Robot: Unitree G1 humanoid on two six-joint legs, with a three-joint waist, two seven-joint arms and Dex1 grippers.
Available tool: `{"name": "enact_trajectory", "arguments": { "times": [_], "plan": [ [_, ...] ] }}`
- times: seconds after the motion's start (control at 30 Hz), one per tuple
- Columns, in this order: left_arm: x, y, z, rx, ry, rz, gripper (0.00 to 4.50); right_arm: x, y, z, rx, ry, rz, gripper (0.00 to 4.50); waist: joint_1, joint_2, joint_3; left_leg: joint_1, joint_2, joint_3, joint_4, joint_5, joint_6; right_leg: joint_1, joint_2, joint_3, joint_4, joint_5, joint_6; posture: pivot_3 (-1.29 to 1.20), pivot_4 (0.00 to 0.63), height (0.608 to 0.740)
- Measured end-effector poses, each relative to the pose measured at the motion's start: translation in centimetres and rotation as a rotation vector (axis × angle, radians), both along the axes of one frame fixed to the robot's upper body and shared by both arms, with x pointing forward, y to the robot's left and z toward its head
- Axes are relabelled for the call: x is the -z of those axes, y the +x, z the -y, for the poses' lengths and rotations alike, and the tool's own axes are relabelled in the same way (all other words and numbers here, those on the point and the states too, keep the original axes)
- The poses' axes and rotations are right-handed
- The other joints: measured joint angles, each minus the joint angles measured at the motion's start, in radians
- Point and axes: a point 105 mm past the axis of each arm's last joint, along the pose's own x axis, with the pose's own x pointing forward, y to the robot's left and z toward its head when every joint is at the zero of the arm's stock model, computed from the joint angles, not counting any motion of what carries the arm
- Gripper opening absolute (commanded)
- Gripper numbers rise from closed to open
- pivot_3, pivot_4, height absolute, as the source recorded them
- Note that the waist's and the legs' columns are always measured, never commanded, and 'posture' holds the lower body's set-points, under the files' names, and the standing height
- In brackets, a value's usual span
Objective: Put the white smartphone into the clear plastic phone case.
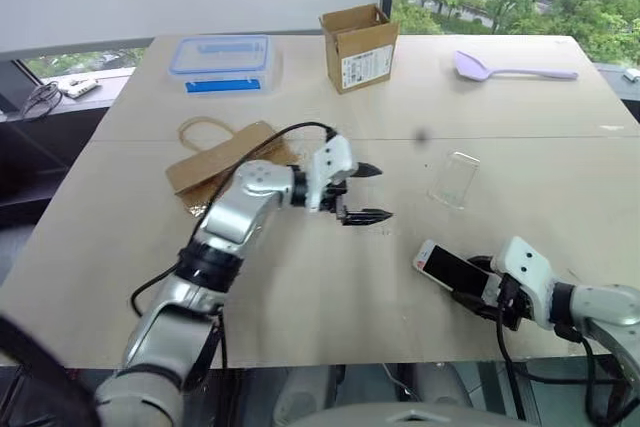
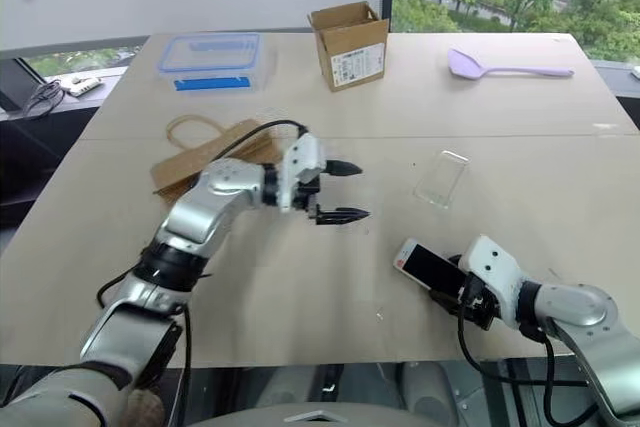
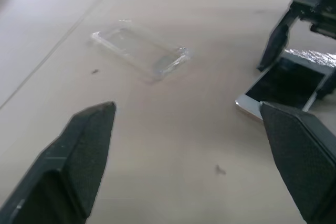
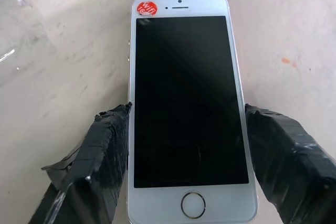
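Note:
Next, my left gripper pulls the phone case (image 1: 455,181) to the table's middle (image 1: 383,237) and turns it lengthwise, because it lies crosswise to the smartphone in my right gripper.
The white smartphone (image 1: 443,266) lies screen up at the near right of the table, a red sticker by its top edge. My right gripper (image 1: 478,285) is shut on it, a taped black finger (image 4: 100,150) pressed against each long side. The clear plastic phone case (image 1: 455,179) lies empty on the table, farther back from the phone. My left gripper (image 1: 380,193) hovers open over the middle of the table, left of the case and pointing toward it. The left wrist view shows the case (image 3: 140,51) and the smartphone (image 3: 286,85) beyond my open fingers (image 3: 79,150).
A brown paper bag (image 1: 225,162) lies behind my left arm. At the back stand a clear blue-lidded box (image 1: 220,62) and a small open cardboard box (image 1: 360,45). A lilac spoon (image 1: 510,70) lies at the back right. The table's front edge (image 1: 330,359) runs just below my right hand.

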Motion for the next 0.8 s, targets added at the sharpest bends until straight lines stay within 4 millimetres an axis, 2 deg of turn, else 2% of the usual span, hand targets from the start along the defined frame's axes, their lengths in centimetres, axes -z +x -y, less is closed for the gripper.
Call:
{"name": "enact_trajectory", "arguments": {
  "times": [0.13,0.27,0.4,0.43,0.5,0.57,0.6,0.7,0.73,0.77,0.8],
  "plan": [
    [0.5,2.1,4.9,0.1,0.115,0.08,4.5,-0.1,-0.6,0.6,0.046,-0.01,0.004,2.94,0.007,-0.001,0.0,-0.011,-0.004,-0.004,0.008,-0.001,0.001,-0.004,-0.001,-0.006,-0.001,0.001,0.002,0.0,0.15,0.74],
    [1.8,2.9,7.4,0.129,0.21,0.123,4.5,-0.1,-0.9,0.9,0.082,-0.01,0.008,2.94,-0.008,-0.001,0.001,-0.011,-0.004,-0.004,0.008,-0.003,0.005,-0.004,-0.003,-0.005,-0.001,-0.001,0.004,0.0,0.15,0.74],
    [2.8,2.9,9.3,0.14,0.312,0.153,4.5,0.0,-1.3,1.0,0.113,-0.014,0.005,2.94,-0.005,-0.002,0.001,-0.011,-0.007,-0.005,0.008,-0.004,0.007,-0.004,-0.005,-0.006,-0.001,-0.002,0.007,0.0,0.15,0.74],
    [3.2,2.9,9.5,0.144,0.34,0.165,3.99,0.0,-1.4,1.1,0.122,-0.014,0.006,2.94,-0.007,-0.002,0.001,-0.011,-0.007,-0.005,0.008,-0.004,0.007,-0.004,-0.005,-0.006,0.0,-0.002,0.007,0.0,0.15,0.74],
    [3.8,2.9,9.5,0.137,0.383,0.172,3.34,0.0,-1.6,1.1,0.145,-0.009,0.003,2.94,-0.01,-0.002,0.001,-0.011,-0.007,-0.005,0.008,-0.004,0.007,-0.004,-0.006,-0.006,0.0,-0.003,0.008,0.0,0.15,0.74],
    [3.8,2.9,10.0,0.142,0.411,0.187,2.45,0.0,-1.9,1.0,0.166,-0.005,0.003,2.94,-0.01,-0.002,0.001,-0.011,-0.007,-0.006,0.008,-0.004,0.007,-0.004,-0.006,-0.007,0.0,-0.004,0.009,0.0,0.15,0.74],
    [3.8,2.9,10.1,0.139,0.417,0.195,2.15,0.0,-2.0,1.0,0.169,-0.004,0.002,2.94,-0.01,-0.002,0.001,-0.011,-0.007,-0.006,0.008,-0.004,0.007,-0.004,-0.006,-0.007,0.0,-0.004,0.01,0.0,0.15,0.74],
    [3.7,3.4,9.8,0.111,0.452,0.214,0.63,0.0,-2.2,0.9,0.186,-0.001,0.001,2.94,-0.013,-0.002,0.001,-0.01,-0.008,-0.007,0.008,-0.004,0.007,-0.003,-0.006,-0.007,0.001,-0.004,0.012,0.0,0.15,0.74],
    [3.6,3.6,9.8,0.104,0.458,0.215,0.25,0.0,-2.2,0.8,0.192,0.003,0.002,2.94,-0.015,-0.002,0.001,-0.01,-0.008,-0.007,0.008,-0.004,0.007,-0.003,-0.006,-0.007,0.001,-0.004,0.012,0.0,0.15,0.74],
    [3.6,3.6,9.7,0.1,0.458,0.207,0.05,0.0,-2.3,0.8,0.195,0.003,0.004,2.94,-0.018,-0.001,0.0,-0.01,-0.008,-0.007,0.008,-0.004,0.007,-0.003,-0.006,-0.007,0.001,-0.004,0.012,0.0,0.15,0.74],
    [3.6,3.6,9.8,0.096,0.453,0.201,0.05,0.0,-2.3,0.8,0.198,0.002,0.004,2.94,-0.02,-0.001,0.0,-0.01,-0.008,-0.007,0.008,-0.004,0.007,-0.003,-0.006,-0.007,0.001,-0.004,0.012,0.0,0.15,0.74]
  ]
}}
